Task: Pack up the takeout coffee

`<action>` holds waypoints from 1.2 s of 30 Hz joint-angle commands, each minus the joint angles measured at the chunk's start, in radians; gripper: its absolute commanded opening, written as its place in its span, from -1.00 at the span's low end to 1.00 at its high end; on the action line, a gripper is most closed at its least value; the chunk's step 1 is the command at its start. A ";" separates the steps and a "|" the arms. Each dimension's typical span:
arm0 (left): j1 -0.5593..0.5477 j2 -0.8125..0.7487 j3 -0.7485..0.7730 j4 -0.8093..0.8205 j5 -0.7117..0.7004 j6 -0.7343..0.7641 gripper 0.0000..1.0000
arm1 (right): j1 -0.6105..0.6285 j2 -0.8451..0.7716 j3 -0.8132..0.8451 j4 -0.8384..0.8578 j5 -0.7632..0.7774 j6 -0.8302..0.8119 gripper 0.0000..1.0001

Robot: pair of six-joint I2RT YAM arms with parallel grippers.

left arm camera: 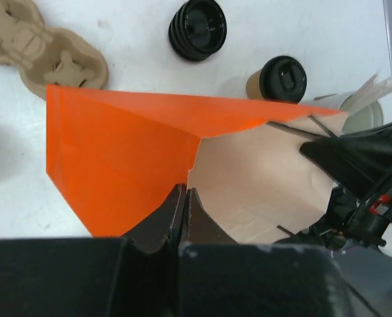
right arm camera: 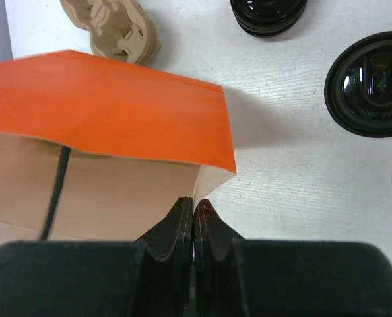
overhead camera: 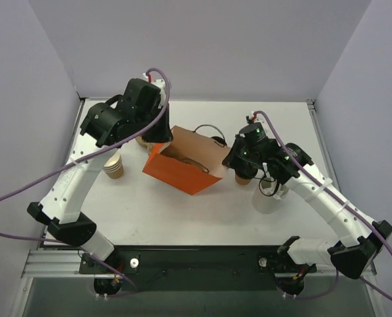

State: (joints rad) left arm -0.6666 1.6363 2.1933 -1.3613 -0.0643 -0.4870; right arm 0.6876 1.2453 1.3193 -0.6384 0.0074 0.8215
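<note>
The orange bag (overhead camera: 181, 175) slopes up from its corner at my right gripper toward my left gripper, so that gripper should lower the bag's rim (overhead camera: 162, 149) and square the bag.
The orange bag (overhead camera: 177, 174) stands mid-table with its tan-lined mouth pulled open between both grippers. My left gripper (left arm camera: 185, 191) is shut on the bag's rim (left arm camera: 195, 173) at its left end (overhead camera: 160, 140). My right gripper (right arm camera: 194, 203) is shut on the rim at the opposite corner (overhead camera: 230, 160). The takeout coffee (left arm camera: 282, 79), a small tan cup with a black lid, stands on the table just outside the bag. It shows from above in the right wrist view (right arm camera: 371, 82) and is half hidden under the right wrist in the top view (overhead camera: 243, 177).
A stack of black lids (left arm camera: 197, 28) sits beyond the bag. A tan pulp cup carrier (left arm camera: 44, 49) lies near the bag's left end. Stacked tan cups (overhead camera: 113, 165) stand at the left. A white cup (overhead camera: 268, 199) stands near the right arm.
</note>
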 commanded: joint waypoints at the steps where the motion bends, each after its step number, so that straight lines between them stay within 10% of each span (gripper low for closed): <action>1: 0.019 -0.122 -0.217 -0.037 0.024 -0.001 -1.00 | 0.004 -0.003 0.006 -0.003 0.008 0.014 -1.00; 6: -0.010 -0.049 0.053 -0.163 -0.014 -0.015 -1.00 | 0.012 0.000 0.163 -0.067 0.046 -0.005 -1.00; 12: 0.002 -0.185 -0.400 0.022 0.043 -0.028 -1.00 | 0.027 0.014 0.006 -0.066 0.036 0.015 -1.00; 20: -0.002 -0.084 -0.003 -0.145 -0.011 -0.012 -1.00 | 0.024 0.014 0.170 -0.098 0.068 -0.018 -1.00; 27: 0.001 -0.210 -0.408 0.008 0.023 -0.041 -1.00 | 0.040 -0.007 0.035 -0.090 0.083 0.016 -1.00; 36: 0.005 -0.148 -0.212 -0.091 0.009 -0.019 -1.00 | 0.033 -0.006 0.144 -0.112 0.091 0.010 -1.00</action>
State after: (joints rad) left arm -0.6666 1.4967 1.8923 -1.3697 -0.0704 -0.5117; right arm 0.7208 1.2606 1.4063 -0.7391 0.0700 0.8185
